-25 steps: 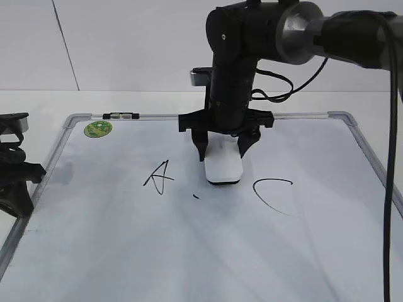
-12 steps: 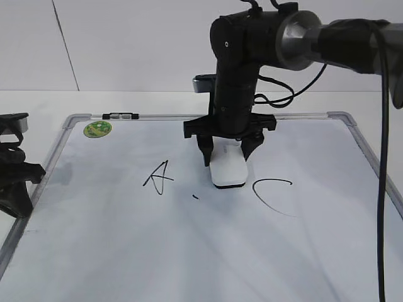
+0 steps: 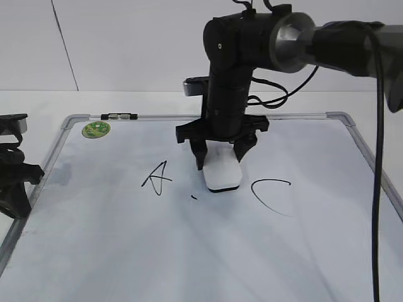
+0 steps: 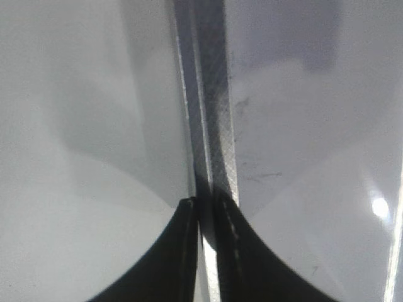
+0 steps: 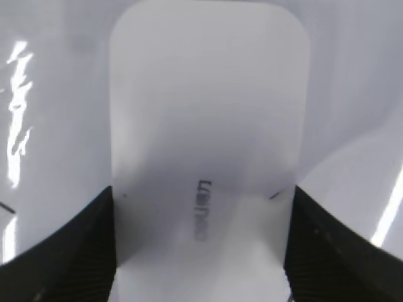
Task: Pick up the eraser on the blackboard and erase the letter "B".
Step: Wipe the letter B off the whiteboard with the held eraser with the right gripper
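Note:
A small black fleck [image 3: 194, 197] is still there next to the eraser on the "A" side, so the robot's right gripper should slide the eraser back over the fleck toward the "A" [image 3: 157, 178].
The white eraser [image 3: 222, 176] lies flat on the whiteboard [image 3: 189, 251], between the letters "A" and "C". My right gripper [image 3: 221, 162] is shut on the eraser, one finger on each long side. In the right wrist view the eraser [image 5: 208, 126] fills the space between the fingers of the right gripper [image 5: 201, 251], grey print facing up. No whole letter "B" shows; only a small black fleck [image 3: 194, 197] lies just left of the eraser. My left gripper [image 3: 19, 189] rests at the board's left edge, shut and empty [image 4: 204, 204].
The black "A" [image 3: 157, 177] and "C" [image 3: 271, 194] flank the eraser. A green round sticker [image 3: 97, 129] sits at the far left corner. The silver frame [image 4: 211, 126] runs under the left gripper. The right arm's cable hangs at the right.
The right gripper slid the eraser a little right, then back left and slightly toward the front. The left arm has not moved.

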